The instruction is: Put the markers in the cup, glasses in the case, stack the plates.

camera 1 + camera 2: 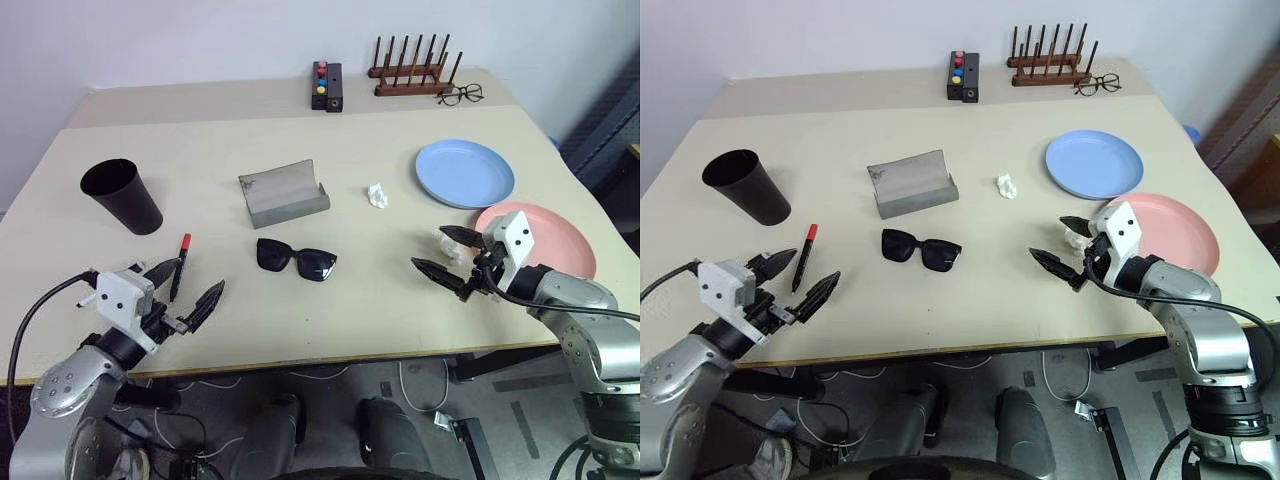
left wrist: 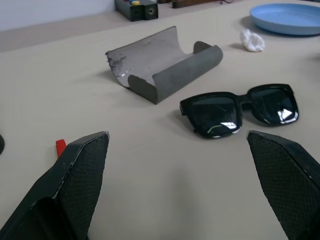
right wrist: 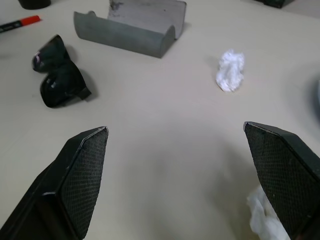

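My left gripper's open fingers have the marker's red cap [image 1: 186, 241] outside them, so I should swing back over the marker and grab its black body [image 1: 178, 274] before I lift it.
The black sunglasses [image 1: 296, 259] lie mid-table, in front of the open grey case [image 1: 284, 193]. A black marker with a red cap [image 1: 180, 264] lies near the front left, and the black cup [image 1: 122, 196] stands upright behind it. The light blue plate [image 1: 464, 172] and the pink plate [image 1: 546, 237] sit edge to edge on the right side. My left gripper [image 1: 187, 287] hovers open just in front of the marker, holding nothing. My right gripper [image 1: 444, 252] is open and empty beside the pink plate, pointing toward the sunglasses [image 3: 59, 74].
Crumpled white scraps [image 1: 377, 195] lie between the case and blue plate and beside my right gripper [image 1: 448, 243]. At the far edge stand a black box with coloured buttons [image 1: 326, 86], a wooden peg rack [image 1: 410, 72] and clear spectacles [image 1: 460, 95].
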Robot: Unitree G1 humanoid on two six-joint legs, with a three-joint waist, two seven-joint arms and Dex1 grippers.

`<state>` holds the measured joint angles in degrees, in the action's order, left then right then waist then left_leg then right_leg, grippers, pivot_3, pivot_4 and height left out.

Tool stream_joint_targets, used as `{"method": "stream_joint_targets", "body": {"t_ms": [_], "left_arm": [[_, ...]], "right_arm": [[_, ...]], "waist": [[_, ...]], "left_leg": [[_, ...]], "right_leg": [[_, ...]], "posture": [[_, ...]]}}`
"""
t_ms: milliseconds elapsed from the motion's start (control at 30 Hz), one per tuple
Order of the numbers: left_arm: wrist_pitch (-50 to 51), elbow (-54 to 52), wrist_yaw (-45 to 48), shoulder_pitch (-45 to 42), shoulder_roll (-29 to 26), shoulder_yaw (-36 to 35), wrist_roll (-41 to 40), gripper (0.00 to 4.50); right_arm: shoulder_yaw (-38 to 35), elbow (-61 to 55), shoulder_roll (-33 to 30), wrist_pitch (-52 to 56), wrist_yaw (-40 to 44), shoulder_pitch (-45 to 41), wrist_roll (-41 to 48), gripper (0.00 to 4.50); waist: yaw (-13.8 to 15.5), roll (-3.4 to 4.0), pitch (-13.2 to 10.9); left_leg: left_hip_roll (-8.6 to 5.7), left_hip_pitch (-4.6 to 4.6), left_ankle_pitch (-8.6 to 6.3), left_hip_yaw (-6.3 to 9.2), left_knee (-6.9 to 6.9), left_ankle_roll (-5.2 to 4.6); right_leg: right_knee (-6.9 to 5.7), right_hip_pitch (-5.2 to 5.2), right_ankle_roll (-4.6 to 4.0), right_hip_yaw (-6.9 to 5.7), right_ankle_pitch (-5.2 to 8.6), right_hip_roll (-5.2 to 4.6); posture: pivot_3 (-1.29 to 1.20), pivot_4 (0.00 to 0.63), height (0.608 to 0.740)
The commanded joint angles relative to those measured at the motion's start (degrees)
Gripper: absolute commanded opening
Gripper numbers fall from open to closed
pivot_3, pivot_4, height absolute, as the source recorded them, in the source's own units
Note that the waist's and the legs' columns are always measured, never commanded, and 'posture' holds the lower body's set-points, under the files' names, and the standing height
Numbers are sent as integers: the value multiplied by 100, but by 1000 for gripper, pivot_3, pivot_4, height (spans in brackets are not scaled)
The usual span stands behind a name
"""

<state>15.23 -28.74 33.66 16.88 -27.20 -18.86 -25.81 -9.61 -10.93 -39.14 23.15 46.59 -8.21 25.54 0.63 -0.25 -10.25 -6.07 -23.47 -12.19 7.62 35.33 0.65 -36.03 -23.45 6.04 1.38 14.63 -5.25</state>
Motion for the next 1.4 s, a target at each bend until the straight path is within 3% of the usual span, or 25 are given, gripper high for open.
{"method": "stream_joint_targets", "body": {"t_ms": [33, 300, 533, 700, 1200, 1400], "left_arm": [[-133, 15, -34, -108, -67, -193, -18, 4500], [811, 256, -1054, -939, 49, -1139, -1076, 4500], [2040, -52, -2254, -1450, -129, -847, -758, 4500], [2708, -54, -2354, -1604, -324, -566, -790, 4500], [4616, 395, -3177, -2692, 121, -512, -1045, 4500], [4730, 579, -3638, -2821, 583, -588, -862, 4500]], "right_arm": [[50, -19, 37, -257, 114, -171, -41, 4431], [472, -107, 432, -243, 26, -690, -93, 4431], [1236, 146, 579, -189, 1345, -1793, 287, 4431], [1585, 341, 630, -258, 1944, -2264, 269, 4431], [1827, 1458, 959, -845, 2219, -2934, -305, 4431], [1829, 1593, 1052, -972, 2206, -2996, -398, 4431]], "waist": [[-3, 0, 0], [7, 0, 0], [-3, -1, 0], [8, -1, -1], [-1, -1, -1], [-7, -2, -1]], "left_leg": [[1, 1, 0, 0, 0, 0], [0, 3, 1, 3, 1, 0], [2, 6, 3, 4, 3, 1], [0, 6, 3, 5, 1, 1], [-2, 6, 6, 6, 0, 7], [-1, 6, 7, 6, -2, 10]], "right_leg": [[-2, 0, 0, 0, 0, 1], [-4, 1, 2, -2, -2, 2], [-9, 1, 15, -2, -10, 14], [-8, 1, 18, -2, -11, 15], [-14, -6, 24, -2, -17, 22], [-17, -8, 25, -2, -17, 23]], "posture": [[0, 150, 740], [0, 150, 740], [0, 150, 740], [0, 150, 740], [0, 150, 740], [0, 150, 740]]}}
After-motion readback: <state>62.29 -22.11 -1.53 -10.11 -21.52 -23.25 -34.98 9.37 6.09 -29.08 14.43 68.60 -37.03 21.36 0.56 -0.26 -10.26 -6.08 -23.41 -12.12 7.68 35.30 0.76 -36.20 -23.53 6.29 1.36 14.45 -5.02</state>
